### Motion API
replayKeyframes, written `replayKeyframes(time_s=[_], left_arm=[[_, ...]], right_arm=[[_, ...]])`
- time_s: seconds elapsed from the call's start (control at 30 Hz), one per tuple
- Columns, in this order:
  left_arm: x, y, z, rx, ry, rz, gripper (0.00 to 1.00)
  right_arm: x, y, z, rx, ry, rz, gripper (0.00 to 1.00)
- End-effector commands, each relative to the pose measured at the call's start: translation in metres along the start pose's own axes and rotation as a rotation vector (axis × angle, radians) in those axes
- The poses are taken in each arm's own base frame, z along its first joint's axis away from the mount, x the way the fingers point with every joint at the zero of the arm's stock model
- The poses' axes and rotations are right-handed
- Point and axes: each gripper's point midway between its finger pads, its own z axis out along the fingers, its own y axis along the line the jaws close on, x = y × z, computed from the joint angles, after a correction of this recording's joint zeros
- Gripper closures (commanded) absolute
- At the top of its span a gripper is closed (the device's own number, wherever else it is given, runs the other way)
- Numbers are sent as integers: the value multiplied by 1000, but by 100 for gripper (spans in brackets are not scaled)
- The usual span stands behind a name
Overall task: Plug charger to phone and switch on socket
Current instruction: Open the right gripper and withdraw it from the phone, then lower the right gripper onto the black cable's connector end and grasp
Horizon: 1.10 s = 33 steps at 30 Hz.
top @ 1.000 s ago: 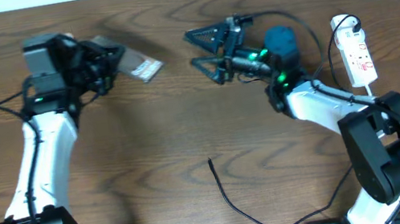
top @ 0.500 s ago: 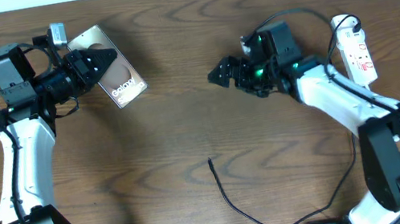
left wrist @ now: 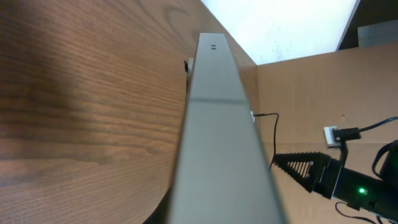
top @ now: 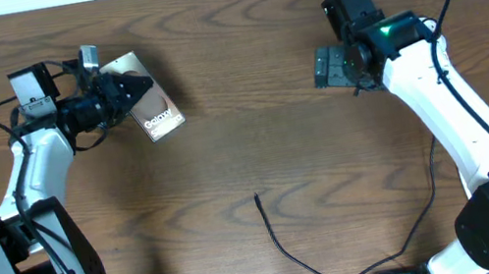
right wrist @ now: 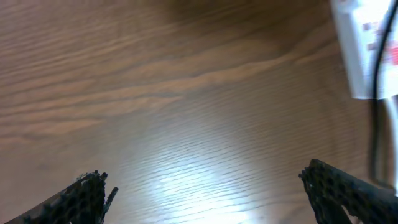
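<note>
My open right gripper is hovering over wood far behind the charger's free tip (top: 257, 197). It should come to the front and grip the charger (top: 264, 214) just below its tip.
My left gripper (top: 133, 89) is shut on the phone (top: 160, 119), a brown glossy slab with white "Galaxy" lettering, at the table's back left. In the left wrist view the phone (left wrist: 217, 124) shows edge-on as a long grey bar over the wood. The charger (top: 283, 245), a thin black cable, lies at the front centre with its free tip (top: 256, 196) pointing to the back. My right gripper (top: 330, 67) is open and empty at the back right; its fingers (right wrist: 208, 186) spread wide over bare wood. The white socket (right wrist: 364, 53) with red marks shows at the right wrist view's top right; my right arm hides it overhead.
A thin black cable (right wrist: 375, 106) runs down beside the socket in the right wrist view. My right gripper's finger (left wrist: 305, 169) and a cardboard wall (left wrist: 298, 87) show in the left wrist view. The wooden table (top: 256, 145) fills the overhead view.
My right arm has swung from the table's middle to the back right, towards the socket, gripper open. My left gripper has kept hold of the phone and shifted it slightly.
</note>
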Motion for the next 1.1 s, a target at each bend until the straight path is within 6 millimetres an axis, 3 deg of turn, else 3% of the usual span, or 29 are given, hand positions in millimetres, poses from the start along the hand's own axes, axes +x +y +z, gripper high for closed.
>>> replayKeyframes(time_s=[0.0,0.23,0.43,0.67,0.9,1.07], left_arm=[[1,-11,-2,59,19,38,93],[1,-11,-2,59,19,37,93],[2,-11,-2,58,19,60,93],[2,-11,-2,58,18,97,93],[1,-10,-3,56,13,110,93],[0,-10,-4,55,12,110,93]], right_arm=[[-12,-12,-11,37,-49,4,1],[-7,-12,-10,31,-26,3,1],[11,4,-11,-61,65,-6,4],[49,45,-20,-126,137,-99,7],[107,102,-28,-171,168,-205,6],[151,131,-18,-184,156,-221,5]])
